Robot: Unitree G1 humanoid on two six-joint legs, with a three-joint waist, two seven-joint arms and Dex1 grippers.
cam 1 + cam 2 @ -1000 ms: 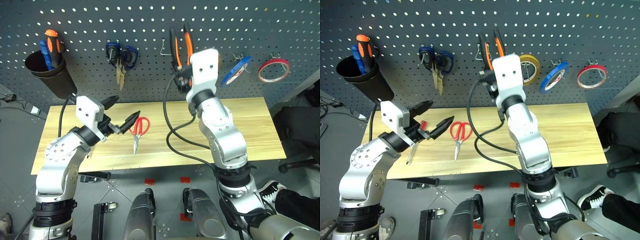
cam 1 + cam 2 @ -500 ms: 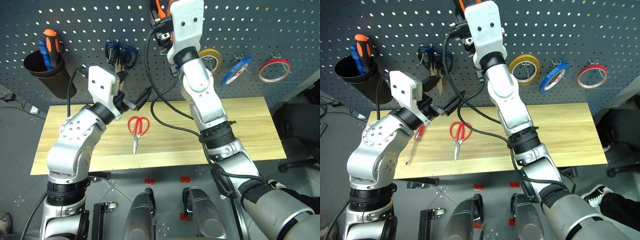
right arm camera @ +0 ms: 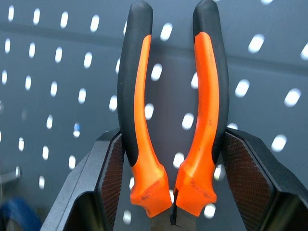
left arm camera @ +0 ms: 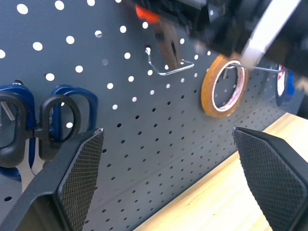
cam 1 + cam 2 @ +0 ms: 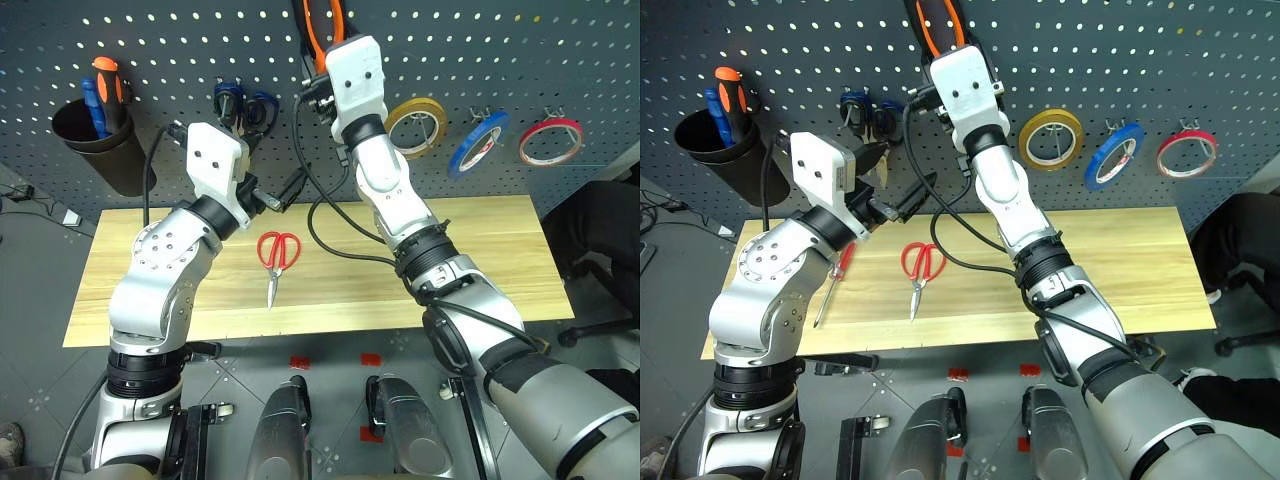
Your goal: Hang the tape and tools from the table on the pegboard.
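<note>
The pliers' jaws are pointing down over the empty metal hook, so the robot's right gripper goes on lowering the pliers until the pliers' jaws are inside the hook, then lets go.
My right gripper is shut on the orange-and-black pliers, held handles up against the pegboard. In the left wrist view the pliers show blurred just above a bare metal hook. My left gripper is open with nothing between its fingers. It hovers over the table's back edge, pointing at the board. The red-handled scissors and the red-handled screwdriver lie on the table. The blue tape hangs on a board hook.
A yellow roll and a red roll hang beside the blue tape. Blue-handled scissors hang just behind my left gripper. A black cup at the board's left holds orange and blue screwdrivers.
My right arm has stretched up and carried the pliers higher along the pegboard. My left gripper has risen from over the table toward the board, still open.
</note>
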